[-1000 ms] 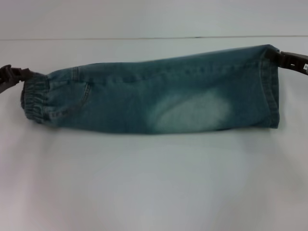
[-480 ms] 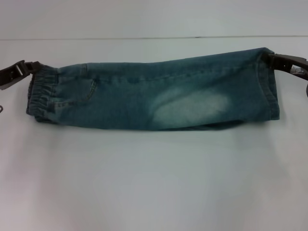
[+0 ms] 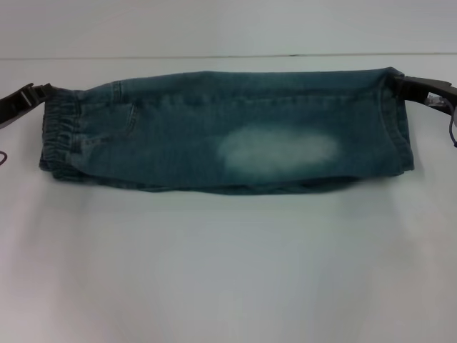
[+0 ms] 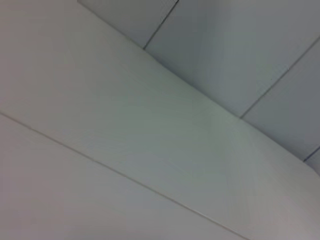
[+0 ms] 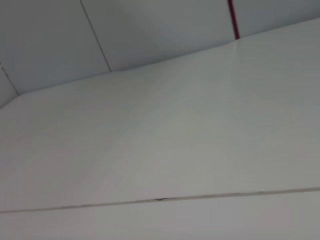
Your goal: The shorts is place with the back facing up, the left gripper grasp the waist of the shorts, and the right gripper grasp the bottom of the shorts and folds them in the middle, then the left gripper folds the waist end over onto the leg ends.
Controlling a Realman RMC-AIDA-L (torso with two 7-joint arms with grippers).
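Note:
Next, I take the waist's middle (image 3: pixel 60 136) with my left gripper, because that gripper is holding the waist by its far corner (image 3: pixel 57 93), and my right gripper should go to the middle of the trousers.
The faded blue-green denim trousers (image 3: pixel 228 132) lie folded lengthwise in a long band across the white table (image 3: pixel 228 271) in the head view. The gathered waist (image 3: pixel 61 136) is at the left end, and my left gripper (image 3: pixel 39 94) is shut on its far corner. The bottom (image 3: pixel 400 121) with its stitched hem is at the right end, where my right gripper (image 3: pixel 400 84) is shut on the far corner. A pale worn patch (image 3: pixel 278 150) shows on the upper layer. Neither wrist view shows the trousers or fingers, only the table surface and the wall.
A seam in the tabletop (image 3: pixel 228 56) runs across the back, with more table behind it. White table surface stretches in front of the trousers. The wrist views show the tabletop and grey panelled wall (image 4: pixel 240 45).
Both grippers have drawn the held far edge backward and flattened it. The trousers now lie level and wider, with the lower layer peeking out along the near edge.

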